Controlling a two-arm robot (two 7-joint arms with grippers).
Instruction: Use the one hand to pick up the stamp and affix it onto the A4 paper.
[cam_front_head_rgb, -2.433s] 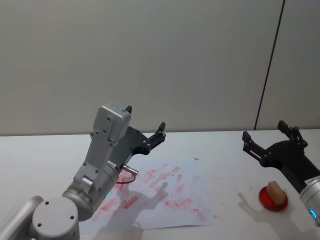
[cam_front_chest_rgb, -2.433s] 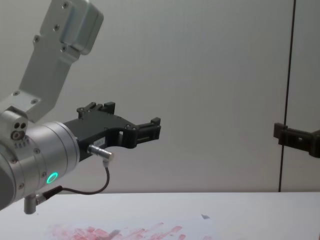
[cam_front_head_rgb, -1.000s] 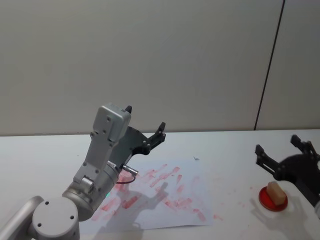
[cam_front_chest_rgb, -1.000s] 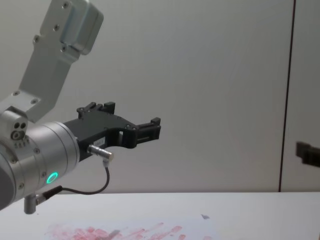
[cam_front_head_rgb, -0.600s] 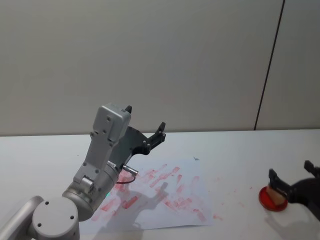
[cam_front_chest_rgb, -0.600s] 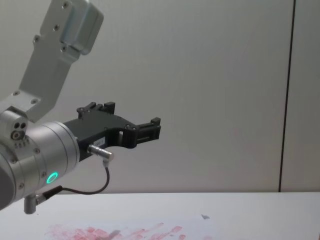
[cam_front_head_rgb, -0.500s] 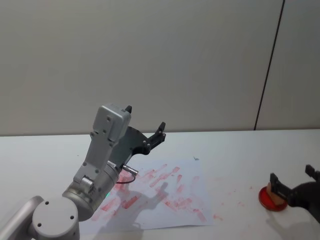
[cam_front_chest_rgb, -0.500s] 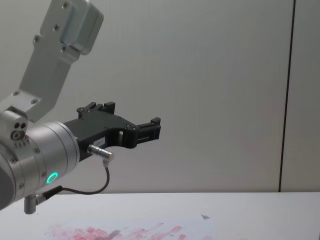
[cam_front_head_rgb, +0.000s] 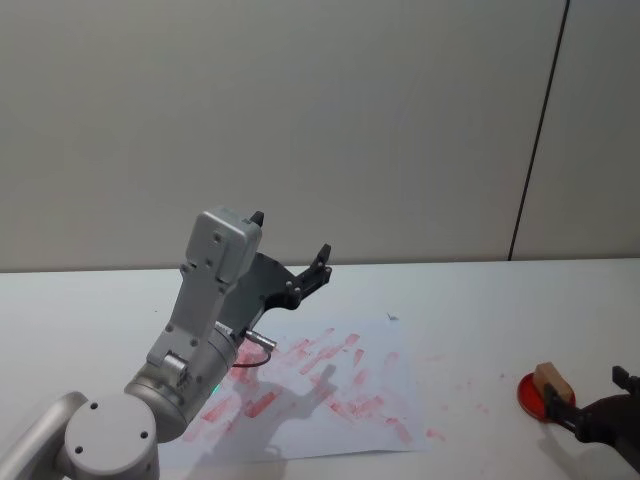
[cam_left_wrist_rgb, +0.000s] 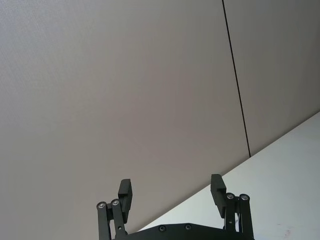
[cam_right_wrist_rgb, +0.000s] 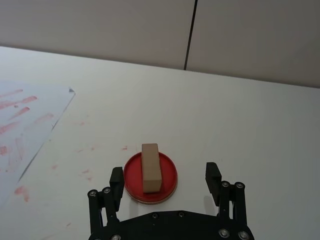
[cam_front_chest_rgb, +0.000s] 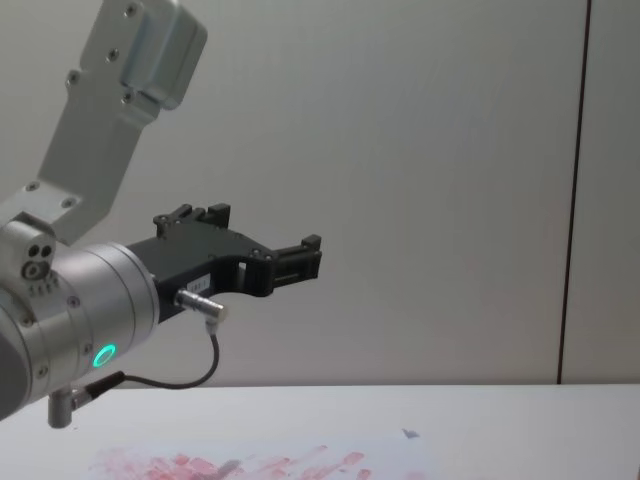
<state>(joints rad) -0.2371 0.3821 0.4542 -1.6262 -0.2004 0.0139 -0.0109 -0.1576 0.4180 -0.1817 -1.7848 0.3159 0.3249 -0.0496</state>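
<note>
I expect the stamp to come loose and leave the ink pad behind when I lift, since it stands well above the red ink pad's shallow rim.
The stamp, a light-brown wooden block, lies on a round red ink pad at the table's right side. My right gripper is open and low over the table on the near side of the pad. Its fingers straddle the pad's near half and touch nothing. In the head view the stamp sits just beyond the right gripper. The A4 paper, blotched with red ink, lies at the table's middle. My left gripper hangs open and empty above the paper's left part.
Small red ink specks mark the white table between the paper's edge and the pad. A grey wall with a dark vertical seam stands behind the table. The left arm's silver body rises large at the left of the chest view.
My right gripper has come down from above the stamp and drawn back toward the table's near edge, still open. The left arm, stamp and paper have not moved.
</note>
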